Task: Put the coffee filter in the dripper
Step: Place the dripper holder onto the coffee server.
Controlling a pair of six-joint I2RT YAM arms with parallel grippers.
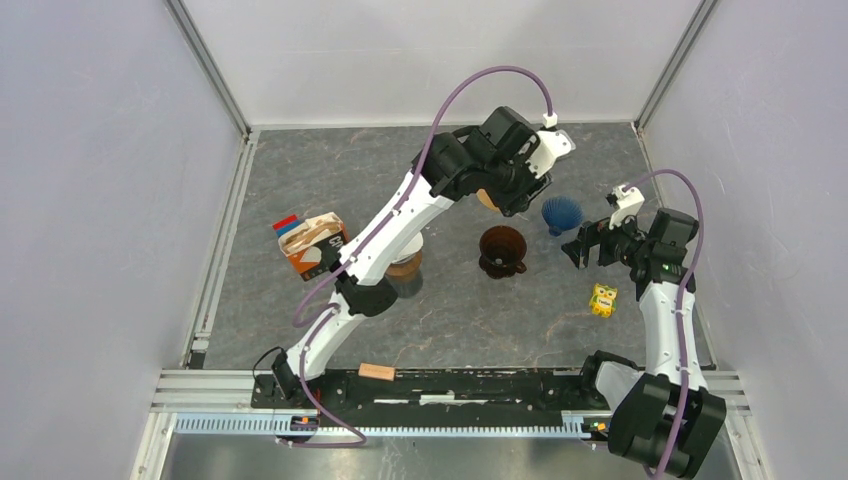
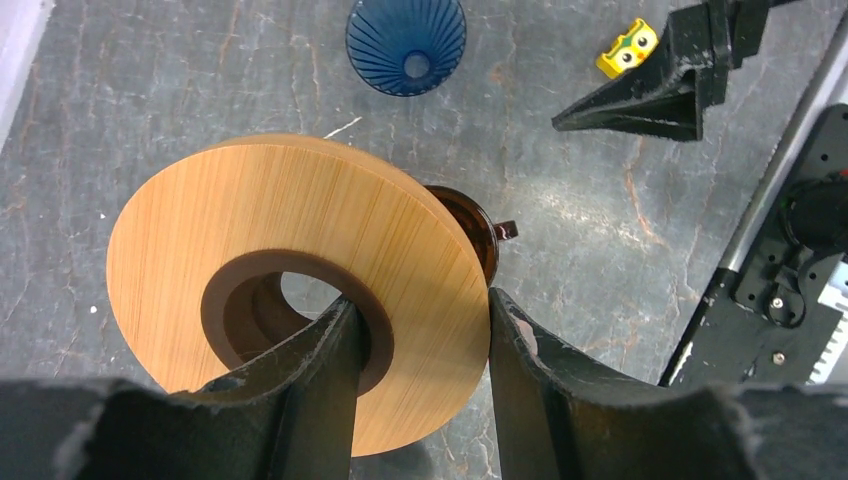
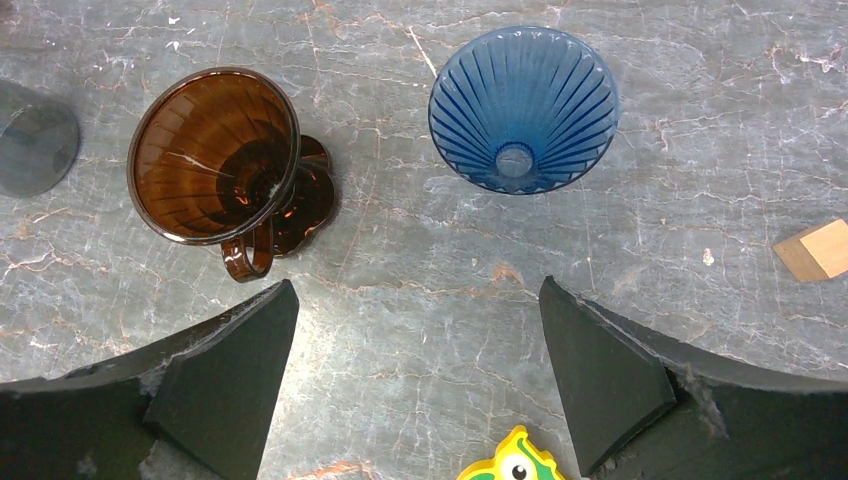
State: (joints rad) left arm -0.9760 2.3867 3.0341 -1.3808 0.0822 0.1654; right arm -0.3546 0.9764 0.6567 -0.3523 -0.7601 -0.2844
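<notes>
I should center the ring over the dripper (image 1: 502,247) with my left gripper before lowering it, as the wooden ring's hole (image 2: 308,293) is over open table beside the brown dripper.
My left gripper (image 2: 420,305) is shut on a flat wooden ring (image 2: 300,230): one finger goes through its dark-lined hole and the other presses its outer rim. It holds the ring in the air above the table, partly over the brown glass dripper (image 1: 502,250); in the left wrist view only that dripper's edge (image 2: 480,235) peeks out from under the ring. A blue ribbed dripper (image 3: 522,105) stands just right of the brown one (image 3: 215,155). Pale brown coffee filters stick out of an orange box (image 1: 312,245) at the left. My right gripper (image 3: 415,290) hangs open near both drippers, holding nothing.
A yellow toy (image 1: 602,299) lies near my right gripper. A glass vessel with a brown collar (image 1: 405,272) stands under the left arm. A small wooden block (image 3: 812,250) lies right of the blue dripper, and another (image 1: 377,372) rests on the front rail.
</notes>
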